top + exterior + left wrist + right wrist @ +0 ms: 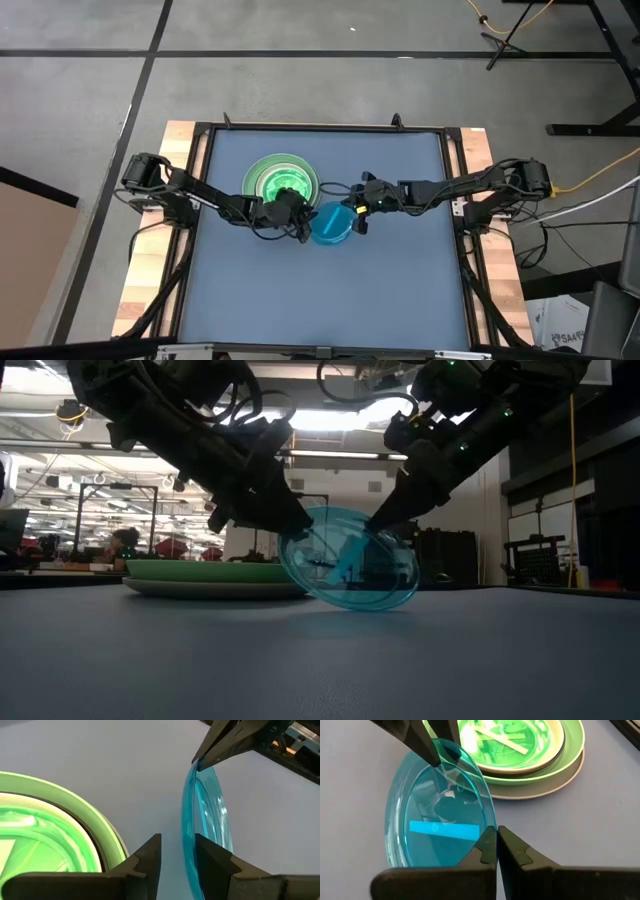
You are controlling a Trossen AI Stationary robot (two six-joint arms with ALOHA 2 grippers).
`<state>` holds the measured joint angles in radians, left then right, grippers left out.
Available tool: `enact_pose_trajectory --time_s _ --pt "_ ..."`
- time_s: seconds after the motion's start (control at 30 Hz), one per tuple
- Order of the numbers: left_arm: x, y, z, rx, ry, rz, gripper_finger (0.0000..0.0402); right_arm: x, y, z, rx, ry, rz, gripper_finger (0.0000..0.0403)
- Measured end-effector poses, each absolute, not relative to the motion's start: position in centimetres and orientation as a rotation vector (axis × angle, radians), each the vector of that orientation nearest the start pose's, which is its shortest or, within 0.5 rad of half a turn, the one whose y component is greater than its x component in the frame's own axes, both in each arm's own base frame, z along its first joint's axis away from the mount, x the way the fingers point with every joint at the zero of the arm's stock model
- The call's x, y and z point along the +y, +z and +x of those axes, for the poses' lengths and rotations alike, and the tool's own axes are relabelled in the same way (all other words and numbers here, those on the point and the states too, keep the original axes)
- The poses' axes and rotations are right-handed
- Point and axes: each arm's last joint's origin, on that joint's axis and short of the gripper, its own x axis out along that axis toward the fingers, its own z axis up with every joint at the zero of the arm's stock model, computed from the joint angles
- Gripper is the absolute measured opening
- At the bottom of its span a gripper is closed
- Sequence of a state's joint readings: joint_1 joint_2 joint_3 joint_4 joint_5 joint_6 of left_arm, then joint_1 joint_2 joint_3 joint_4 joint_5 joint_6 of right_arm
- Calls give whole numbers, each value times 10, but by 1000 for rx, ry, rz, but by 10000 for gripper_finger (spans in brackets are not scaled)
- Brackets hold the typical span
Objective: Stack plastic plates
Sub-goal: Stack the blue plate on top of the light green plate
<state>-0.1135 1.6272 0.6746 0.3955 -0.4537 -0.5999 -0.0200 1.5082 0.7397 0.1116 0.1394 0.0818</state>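
Observation:
My gripper will lower the blue plate [332,225], which should then nest inside the stack, because the top green plate [286,180] is about as wide.
A translucent blue plate [330,224] stands tilted on its edge near the table's middle, its lower rim [372,603] on the table. My right gripper [496,845] is shut on the rim on the plate's right side. My left gripper [177,857] is open at the opposite, left side of the rim, one finger on each side of it. A stack [281,181] lies flat just to the left of the blue plate: translucent green plates [512,740] on a cream-rimmed plate, a light green plate [572,757] and a grey plate [540,792]. My right gripper pinches the blue plate's rim [489,826] between its two fingertips, coming slanting down from the table's right. The plate leans tilted, its lower rim on the table. My left gripper is astride the opposite rim [188,847], slanting down from the left. The rim lies against one finger [207,857], with a gap to the other.
The blue table mat [330,300] is bare toward the near edge. The stack sits close beside my left arm [220,205]. Wooden side rails [150,280] run along both table edges.

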Motion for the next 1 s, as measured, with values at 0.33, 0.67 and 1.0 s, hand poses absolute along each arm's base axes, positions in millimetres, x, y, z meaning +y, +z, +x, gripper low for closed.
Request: enact_pose_trajectory --time_s 0.33,0.67,1.0 --pt "-22 153 305 417 487 -419 96 -10 181 298 649 -180 40 0" --pt "-22 153 305 417 487 -419 61 -10 181 298 650 -180 40 1" --pt "-22 153 305 417 488 -419 38 -10 181 298 650 -179 40 50"
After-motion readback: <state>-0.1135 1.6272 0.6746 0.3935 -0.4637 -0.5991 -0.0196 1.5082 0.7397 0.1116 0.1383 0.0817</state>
